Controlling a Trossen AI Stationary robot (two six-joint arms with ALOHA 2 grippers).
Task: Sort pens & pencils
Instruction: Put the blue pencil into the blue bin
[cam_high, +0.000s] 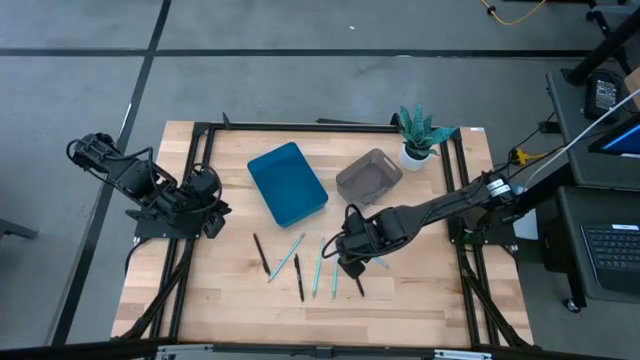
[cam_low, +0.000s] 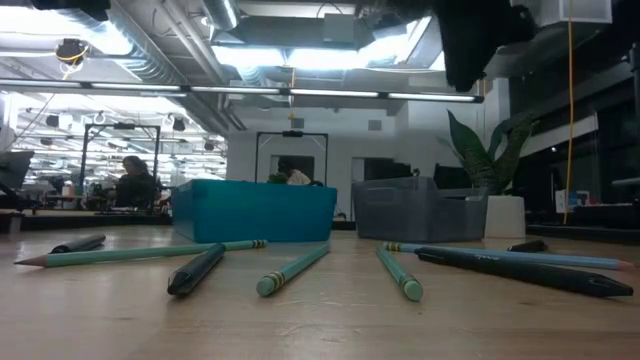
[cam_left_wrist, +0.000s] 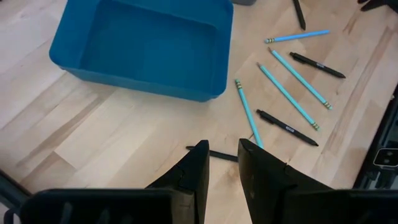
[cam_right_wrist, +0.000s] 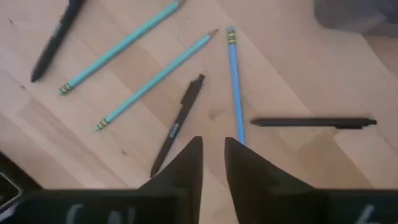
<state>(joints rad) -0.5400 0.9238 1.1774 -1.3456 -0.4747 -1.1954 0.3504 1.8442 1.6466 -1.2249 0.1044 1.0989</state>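
Note:
The blue pencil (cam_right_wrist: 235, 68) is clear of the black pens, but its near end points at one finger of my right gripper, not into the gap. I should line the gap up with the pencil and keep going down until the fingers are on both sides of the pencil's body (cam_right_wrist: 239, 106).
Several black and light blue writing sticks lie flat and spread out on the wooden table (cam_high: 230, 300), in front of the bins. In the high view a black one (cam_high: 261, 253), a light blue one (cam_high: 287, 257) and another black one (cam_high: 298, 277) lie left of my right gripper (cam_high: 350, 258). That gripper hovers well above the sticks, slightly open and empty. In the right wrist view (cam_right_wrist: 212, 155) it is over a black stick (cam_right_wrist: 177, 127) and a blue stick (cam_right_wrist: 235, 87). My left gripper (cam_high: 212, 218) waits at the table's left, slightly open and empty (cam_left_wrist: 222, 162).
An empty blue bin (cam_high: 288, 183) and a grey bin (cam_high: 368, 177) stand behind the sticks at the table's middle. A potted plant (cam_high: 420, 135) stands at the far right. A black frame (cam_high: 200, 140) runs around the table's edges. People sit in the room beyond (cam_low: 135, 185).

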